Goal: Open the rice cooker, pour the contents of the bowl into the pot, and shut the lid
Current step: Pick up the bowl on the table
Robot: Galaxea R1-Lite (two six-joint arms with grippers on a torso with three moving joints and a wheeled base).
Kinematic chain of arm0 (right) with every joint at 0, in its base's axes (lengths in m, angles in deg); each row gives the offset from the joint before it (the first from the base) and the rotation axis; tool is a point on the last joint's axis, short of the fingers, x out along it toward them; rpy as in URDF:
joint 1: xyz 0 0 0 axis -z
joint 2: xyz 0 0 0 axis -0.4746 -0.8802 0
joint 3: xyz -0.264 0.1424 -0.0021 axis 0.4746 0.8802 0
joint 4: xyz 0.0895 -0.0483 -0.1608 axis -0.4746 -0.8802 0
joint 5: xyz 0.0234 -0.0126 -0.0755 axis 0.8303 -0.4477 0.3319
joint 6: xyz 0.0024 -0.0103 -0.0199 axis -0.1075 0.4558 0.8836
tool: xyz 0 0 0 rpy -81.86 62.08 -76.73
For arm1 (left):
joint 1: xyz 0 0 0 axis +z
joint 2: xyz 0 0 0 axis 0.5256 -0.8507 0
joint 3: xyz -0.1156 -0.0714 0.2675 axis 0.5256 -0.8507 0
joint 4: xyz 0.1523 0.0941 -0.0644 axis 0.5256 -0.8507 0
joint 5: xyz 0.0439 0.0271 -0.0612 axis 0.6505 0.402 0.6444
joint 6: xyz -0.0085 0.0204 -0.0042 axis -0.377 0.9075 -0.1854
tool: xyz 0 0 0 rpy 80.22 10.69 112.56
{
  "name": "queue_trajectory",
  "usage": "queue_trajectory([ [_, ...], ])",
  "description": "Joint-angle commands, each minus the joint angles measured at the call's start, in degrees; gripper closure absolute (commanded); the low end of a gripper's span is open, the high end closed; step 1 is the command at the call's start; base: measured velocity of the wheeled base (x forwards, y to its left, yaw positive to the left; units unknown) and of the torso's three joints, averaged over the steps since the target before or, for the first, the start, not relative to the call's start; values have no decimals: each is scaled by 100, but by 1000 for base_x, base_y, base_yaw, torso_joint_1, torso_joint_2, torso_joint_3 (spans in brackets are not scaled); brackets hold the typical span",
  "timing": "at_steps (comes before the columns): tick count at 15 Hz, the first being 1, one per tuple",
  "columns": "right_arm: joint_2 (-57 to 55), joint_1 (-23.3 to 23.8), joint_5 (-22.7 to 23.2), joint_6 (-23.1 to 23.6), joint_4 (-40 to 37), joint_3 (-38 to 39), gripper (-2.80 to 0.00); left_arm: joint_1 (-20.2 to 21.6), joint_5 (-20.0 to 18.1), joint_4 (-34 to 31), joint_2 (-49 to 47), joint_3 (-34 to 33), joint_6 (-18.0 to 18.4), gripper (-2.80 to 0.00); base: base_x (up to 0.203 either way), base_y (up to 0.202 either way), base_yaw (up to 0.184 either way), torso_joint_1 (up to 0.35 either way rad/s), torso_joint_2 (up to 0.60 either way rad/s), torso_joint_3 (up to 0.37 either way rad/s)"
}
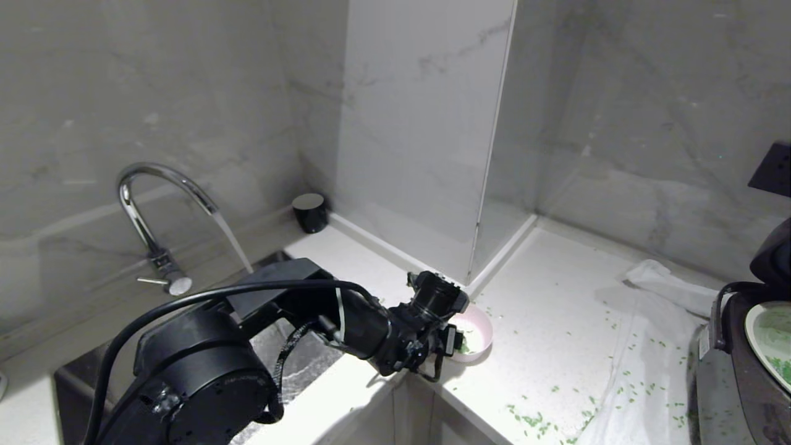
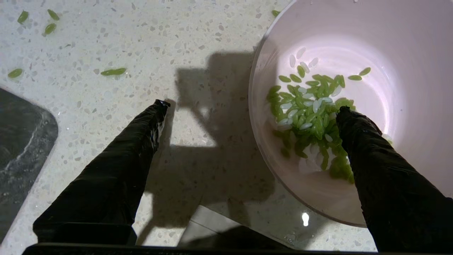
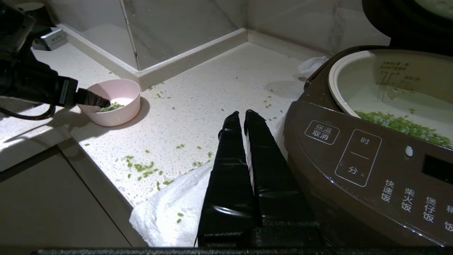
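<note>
The pale pink bowl (image 1: 479,330) will bend out of round at my left gripper's fingers when I carry it, because only the thin rim (image 2: 251,105) runs between them.
The pale pink bowl (image 1: 477,334) (image 3: 122,92) stands on the white counter near the wall pillar's corner. Green contents (image 2: 308,106) lie in its white inside (image 2: 389,53). My left gripper (image 2: 253,108) (image 1: 454,343) is open and straddles the bowl's near rim: one finger sits inside among the grains, the other outside over the counter. The rice cooker (image 3: 354,159) (image 1: 735,371) stands at the right with its lid (image 1: 772,253) raised. Its pot (image 3: 371,88) holds green grains. My right gripper (image 3: 244,114) is shut beside the cooker's front, holding nothing.
A white towel (image 3: 166,205) (image 1: 667,284) lies under and beside the cooker. Loose green grains (image 1: 531,420) are scattered over the counter. A sink (image 1: 296,358), a faucet (image 1: 148,204) and a black cup (image 1: 309,212) are at the left. The counter's front edge runs just below the bowl.
</note>
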State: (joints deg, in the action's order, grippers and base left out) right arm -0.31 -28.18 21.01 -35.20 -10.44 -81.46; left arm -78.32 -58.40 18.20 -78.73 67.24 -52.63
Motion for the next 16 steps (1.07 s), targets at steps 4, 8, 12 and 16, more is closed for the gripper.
queue_trajectory([
  [4, -10, -2, 2, 5, 0, 9, 0, 2, 10, -774, -208, 698, -38, 0, 0, 0, 0, 0, 0, 0],
  [8, -10, 2, 2, 5, 0, 9, 0, 2, 10, -936, -260, 854, -37, 0, 0, 0, 0, 0, 0, 0],
  [12, -10, -1, 0, 5, 0, 9, 0, -14, 19, -971, -278, 836, -53, 0, 0, 0, 0, 0, 0, 0],
  [16, -10, 2, 2, 5, 0, 9, 0, -7, 23, -980, -238, 784, -54, 0, 0, 0, 0, 0, 0, 0],
])
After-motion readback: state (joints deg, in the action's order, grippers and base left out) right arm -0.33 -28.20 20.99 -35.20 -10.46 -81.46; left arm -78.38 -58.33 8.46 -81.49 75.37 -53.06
